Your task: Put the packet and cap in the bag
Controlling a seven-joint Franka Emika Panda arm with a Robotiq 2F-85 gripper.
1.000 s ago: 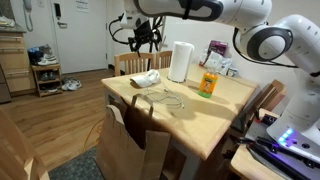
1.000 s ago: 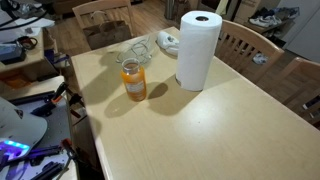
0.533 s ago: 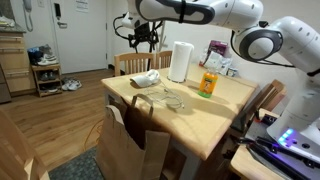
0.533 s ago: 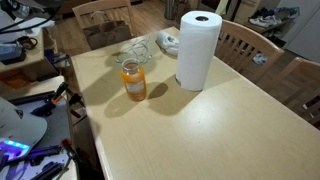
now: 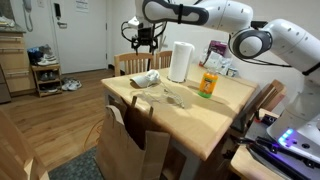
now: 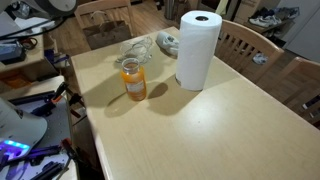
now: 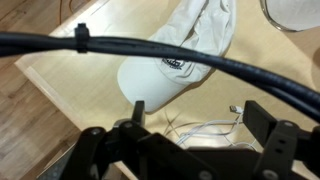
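Note:
My gripper should turn and tip in low to grab the brim [image 7: 131,93] by its edge, because the cap's brim [image 7: 152,82] lies flat and at a slant next to my open fingers.
The whitish cap [image 5: 147,79] lies on the far end of the wooden table [image 5: 190,115]. It also shows in an exterior view [image 6: 169,41] behind the roll and in the wrist view [image 7: 185,55]. The tall brown paper bag [image 5: 132,150] stands on the floor against the table's near side. My gripper [image 5: 145,38] hangs open and empty high above the cap; in the wrist view its fingers [image 7: 200,125] are spread over the table just beside the cap. I see white packets in the first exterior view, beside a purple box behind the juice bottle.
A white paper-towel roll [image 5: 181,62] and an orange juice bottle [image 5: 208,83] stand near the cap. A thin white cable [image 7: 205,128] lies looped on the table by it. Wooden chairs [image 6: 250,45] stand around the table.
The arm has shifted slightly above the far end of the table. The gripper stays open, and the things on the table have not moved.

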